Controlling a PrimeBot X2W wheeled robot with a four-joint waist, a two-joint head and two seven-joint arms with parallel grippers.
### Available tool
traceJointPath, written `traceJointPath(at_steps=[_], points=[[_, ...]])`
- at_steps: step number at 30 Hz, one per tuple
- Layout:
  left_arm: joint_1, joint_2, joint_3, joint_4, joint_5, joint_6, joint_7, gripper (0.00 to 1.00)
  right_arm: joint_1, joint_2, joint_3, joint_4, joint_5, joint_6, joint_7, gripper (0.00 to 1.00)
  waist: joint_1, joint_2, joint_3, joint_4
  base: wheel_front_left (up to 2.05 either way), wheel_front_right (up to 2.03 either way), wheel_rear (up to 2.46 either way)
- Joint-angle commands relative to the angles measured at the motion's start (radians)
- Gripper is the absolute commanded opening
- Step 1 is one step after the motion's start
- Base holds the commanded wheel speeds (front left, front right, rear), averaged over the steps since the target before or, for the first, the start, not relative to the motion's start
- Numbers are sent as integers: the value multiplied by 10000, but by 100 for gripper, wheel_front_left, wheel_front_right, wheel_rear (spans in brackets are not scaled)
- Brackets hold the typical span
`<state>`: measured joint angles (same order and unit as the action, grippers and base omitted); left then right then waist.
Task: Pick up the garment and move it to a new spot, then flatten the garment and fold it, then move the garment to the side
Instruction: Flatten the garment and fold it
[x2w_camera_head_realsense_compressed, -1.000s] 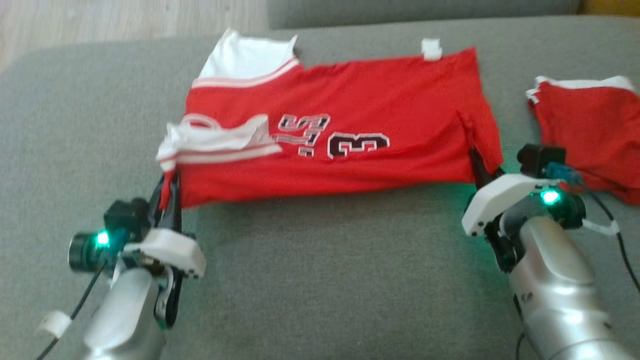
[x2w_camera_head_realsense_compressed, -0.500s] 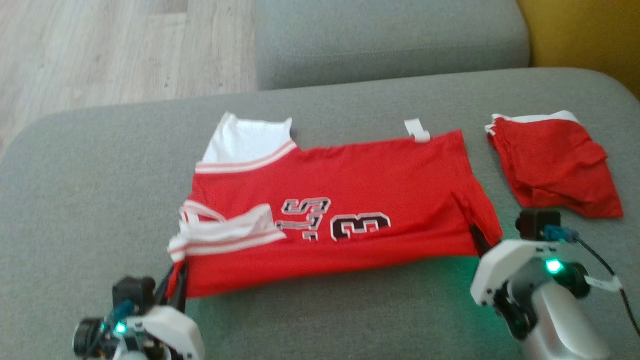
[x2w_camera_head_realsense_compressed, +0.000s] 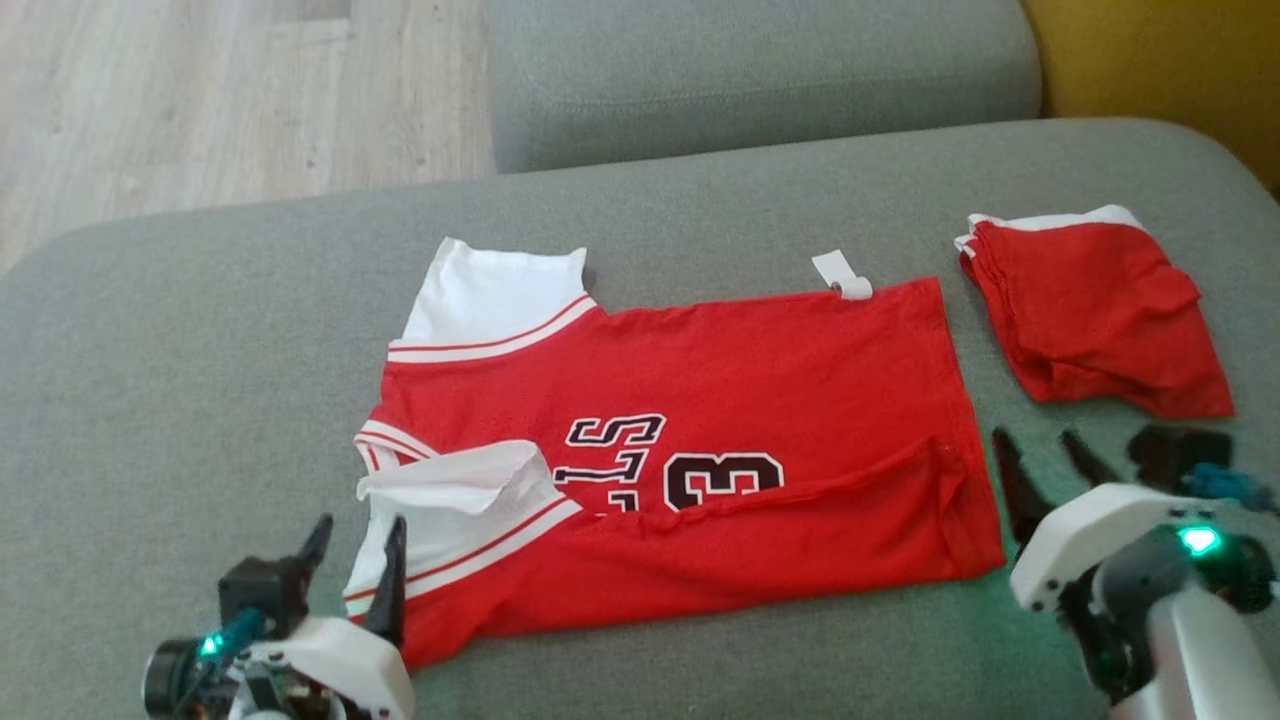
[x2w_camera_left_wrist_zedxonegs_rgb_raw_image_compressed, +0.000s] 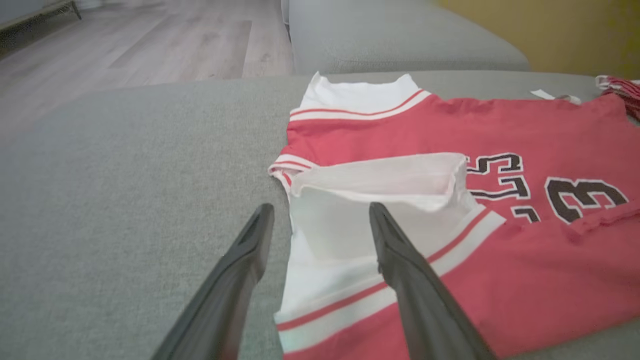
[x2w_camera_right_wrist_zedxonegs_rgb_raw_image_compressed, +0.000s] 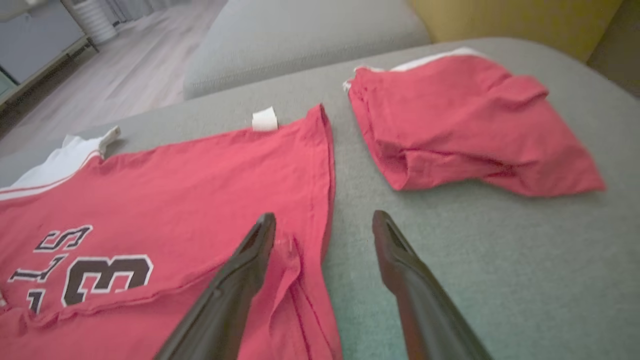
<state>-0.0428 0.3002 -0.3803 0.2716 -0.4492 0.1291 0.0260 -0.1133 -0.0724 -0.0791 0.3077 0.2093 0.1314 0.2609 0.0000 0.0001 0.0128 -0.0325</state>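
The far white sleeve (x2w_camera_head_realsense_compressed: 489, 294) sticks out past the jersey's red edge (x2w_camera_head_realsense_compressed: 708, 305), so I expect the sleeve to hang over the jersey's near edge when the robot folds the jersey's far side over.
The garment (x2w_camera_head_realsense_compressed: 720, 400) is a red jersey with white sleeves and black lettering, lying spread on the grey sofa seat (x2w_camera_head_realsense_compressed: 200, 350), its near edge folded over. My left gripper (x2w_camera_head_realsense_compressed: 355, 565) stands open at the jersey's near left corner, fingers straddling the white sleeve edge (x2w_camera_left_wrist_zedxonegs_rgb_raw_image_compressed: 330, 235) without pinching it. My right gripper (x2w_camera_head_realsense_compressed: 1050, 465) is open just off the jersey's near right corner; in the right wrist view, with that gripper (x2w_camera_right_wrist_zedxonegs_rgb_raw_image_compressed: 322, 235), one finger lies over the red hem (x2w_camera_right_wrist_zedxonegs_rgb_raw_image_compressed: 300, 280) and the other over bare cushion.
A second red garment (x2w_camera_head_realsense_compressed: 1095, 315) lies folded to the right of the jersey, also seen in the right wrist view (x2w_camera_right_wrist_zedxonegs_rgb_raw_image_compressed: 465, 125). Another grey sofa seat section lies behind, wooden floor (x2w_camera_head_realsense_compressed: 200, 90) beyond the left end, a yellow cushion (x2w_camera_head_realsense_compressed: 1170, 60) at far right.
Both grippers have opened and let go of the jersey's near corners; the cloth has dropped onto the seat with its near edge folded over. The camera has tilted, shifting the whole picture.
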Motion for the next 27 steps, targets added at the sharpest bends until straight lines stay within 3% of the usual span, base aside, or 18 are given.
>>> traceJointPath(at_steps=[1, 7, 11, 20, 27], points=[[-719, 228, 497, -400, 38, 95, -179, 100, -503, 18, 154, -446, -71, -7, -192, 100, 0, -1, 101, -43, 0, 0, 0], [-1631, 338, 738, -825, 200, -5, -995, 100, -1099, 145, -50, -1011, -428, -7, -1235, 100, 0, -1, 662, -172, 0, 0, 0], [-2713, 747, 707, -911, 470, -302, -885, 100, -1695, 186, 66, -1219, -555, -7, -1565, 100, 0, -1, 1294, -343, 0, 0, 0], [-6347, 1972, 257, 431, 405, -2177, 1092, 100, -3220, 215, 376, -1378, -777, -7, -1769, 100, 0, -1, 2849, -813, 0, 0, 0], [-8423, 2548, -665, 2301, -308, -2582, 2791, 100, -4080, 219, 750, -1250, -732, -7, -1956, 100, 0, -1, 3776, -1272, 0, 0, 0]])
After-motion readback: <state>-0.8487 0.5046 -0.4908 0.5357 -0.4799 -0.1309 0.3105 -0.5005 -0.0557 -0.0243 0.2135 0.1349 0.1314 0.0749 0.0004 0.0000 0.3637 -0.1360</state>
